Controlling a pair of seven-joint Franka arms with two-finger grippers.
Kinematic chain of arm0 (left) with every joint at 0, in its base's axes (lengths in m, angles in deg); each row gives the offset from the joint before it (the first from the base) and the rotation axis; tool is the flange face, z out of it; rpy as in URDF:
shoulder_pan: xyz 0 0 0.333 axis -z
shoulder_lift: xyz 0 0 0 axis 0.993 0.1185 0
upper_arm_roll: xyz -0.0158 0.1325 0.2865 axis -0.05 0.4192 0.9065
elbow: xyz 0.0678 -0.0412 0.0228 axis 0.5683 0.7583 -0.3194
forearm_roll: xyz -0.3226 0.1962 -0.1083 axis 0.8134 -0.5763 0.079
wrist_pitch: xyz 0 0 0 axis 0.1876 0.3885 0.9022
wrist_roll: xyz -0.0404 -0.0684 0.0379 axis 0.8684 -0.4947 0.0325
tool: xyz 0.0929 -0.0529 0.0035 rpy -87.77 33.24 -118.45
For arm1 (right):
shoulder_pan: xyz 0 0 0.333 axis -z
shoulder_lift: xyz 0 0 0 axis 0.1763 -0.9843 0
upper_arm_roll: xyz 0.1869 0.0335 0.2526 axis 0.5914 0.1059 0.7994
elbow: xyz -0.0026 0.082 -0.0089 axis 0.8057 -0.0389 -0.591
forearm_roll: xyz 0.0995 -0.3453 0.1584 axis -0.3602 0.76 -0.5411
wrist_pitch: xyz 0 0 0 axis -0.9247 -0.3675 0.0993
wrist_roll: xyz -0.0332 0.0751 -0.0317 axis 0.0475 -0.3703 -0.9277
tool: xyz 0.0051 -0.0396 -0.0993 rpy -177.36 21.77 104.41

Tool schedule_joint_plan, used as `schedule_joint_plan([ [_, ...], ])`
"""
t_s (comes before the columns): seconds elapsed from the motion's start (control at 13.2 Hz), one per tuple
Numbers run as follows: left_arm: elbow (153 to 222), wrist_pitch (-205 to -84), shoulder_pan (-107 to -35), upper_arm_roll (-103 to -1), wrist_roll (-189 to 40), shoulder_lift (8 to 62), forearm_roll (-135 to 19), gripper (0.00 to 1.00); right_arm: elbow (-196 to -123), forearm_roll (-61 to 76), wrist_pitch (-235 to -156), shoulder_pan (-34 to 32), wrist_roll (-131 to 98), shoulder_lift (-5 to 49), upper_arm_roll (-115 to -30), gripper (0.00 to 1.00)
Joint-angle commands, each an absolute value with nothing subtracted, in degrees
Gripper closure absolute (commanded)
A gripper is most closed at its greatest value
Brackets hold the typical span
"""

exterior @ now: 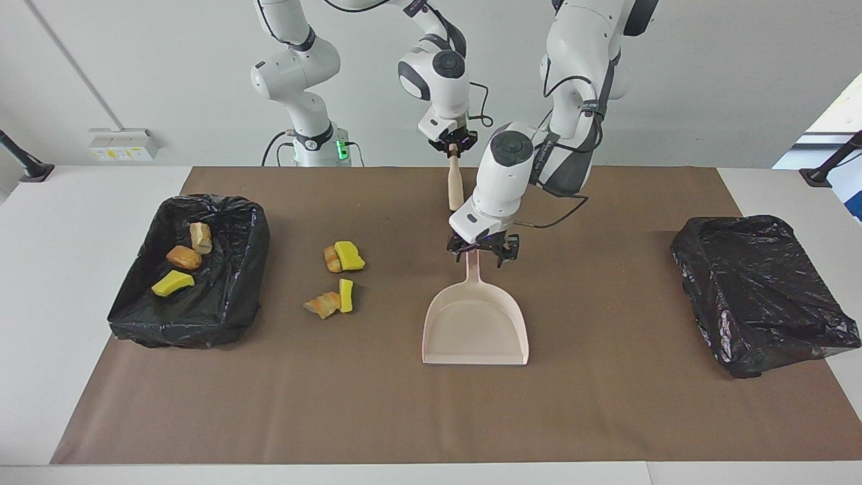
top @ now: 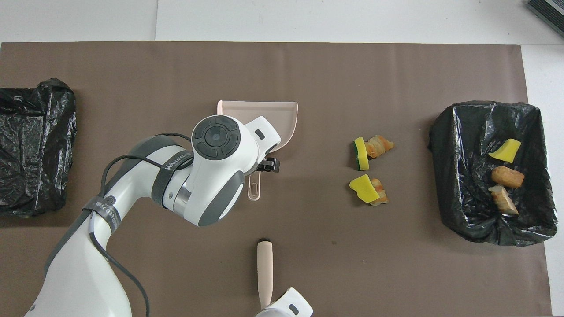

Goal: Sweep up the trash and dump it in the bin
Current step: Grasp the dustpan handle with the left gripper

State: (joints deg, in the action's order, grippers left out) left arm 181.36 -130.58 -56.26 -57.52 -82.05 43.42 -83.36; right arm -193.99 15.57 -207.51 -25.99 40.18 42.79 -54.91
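The dustpan's opening [exterior: 475, 359] points to the mat's far edge. Next, my left gripper turns the dustpan by its handle [exterior: 473, 271] toward the loose trash before my right gripper sweeps.
The beige dustpan [exterior: 475, 327] [top: 282, 116] lies flat mid-mat, its handle pointing toward the robots. My left gripper [exterior: 480, 254] is down at that handle, open, with a finger on either side of it. In the overhead view the left wrist covers only part of the handle. My right gripper [exterior: 453, 143] is shut on the near end of the brush [exterior: 456, 185] [top: 265, 273], close to the robots' edge of the mat. Loose trash lies in two pairs [exterior: 345, 256] [exterior: 331, 300] [top: 368, 147] [top: 369, 189] between the dustpan and the open bin [exterior: 229, 296] [top: 445, 145]. That bin holds three more chunks [exterior: 182, 259].
A second bin [exterior: 761, 289] [top: 35, 145], wrapped over with black bag, sits at the left arm's end of the table. The brown mat [exterior: 606, 404] covers most of the white table.
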Motion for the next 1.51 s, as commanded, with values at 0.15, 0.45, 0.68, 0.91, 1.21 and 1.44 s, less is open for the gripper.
schedule_joint_plan([
  [0.15, 182.1, -135.2, -55.2, -56.9, -82.7, 46.3, -85.7, 0.1, -191.4, 15.3, -196.2, -20.5, 38.1, 47.7, -55.5, 1.0],
  [0.45, 181.5, -135.1, -55.4, -56.9, -82.2, 46.4, -86.4, 0.87, -191.2, 19.3, -184.8, -12.3, 33.3, 55.7, -55.5, 1.0],
  [0.68, 180.8, -134.5, -56.1, -56.9, -80.4, 46.1, -88.6, 0.98, -191.1, 26.9, -182.1, -8.8, 31.1, 57.1, -55.5, 1.0],
  [0.91, 180.7, -132.0, -57.7, -56.3, -68.2, 44.9, -89.7, 1.0, -191.0, 40.2, -182.8, -3.1, 26.6, 55.9, -55.4, 1.0],
  [1.21, 176.4, -121.7, -62.0, -56.3, -42.7, 44.0, -89.7, 1.0, -183.9, 50.6, -184.2, 9.6, 12.2, 46.5, -55.4, 1.0],
  [1.44, 175.2, -120.6, -61.5, -56.3, -26.8, 44.3, -91.3, 1.0, -178.1, 60.2, -184.2, 15.5, 3.2, 39.2, -55.3, 1.0],
])
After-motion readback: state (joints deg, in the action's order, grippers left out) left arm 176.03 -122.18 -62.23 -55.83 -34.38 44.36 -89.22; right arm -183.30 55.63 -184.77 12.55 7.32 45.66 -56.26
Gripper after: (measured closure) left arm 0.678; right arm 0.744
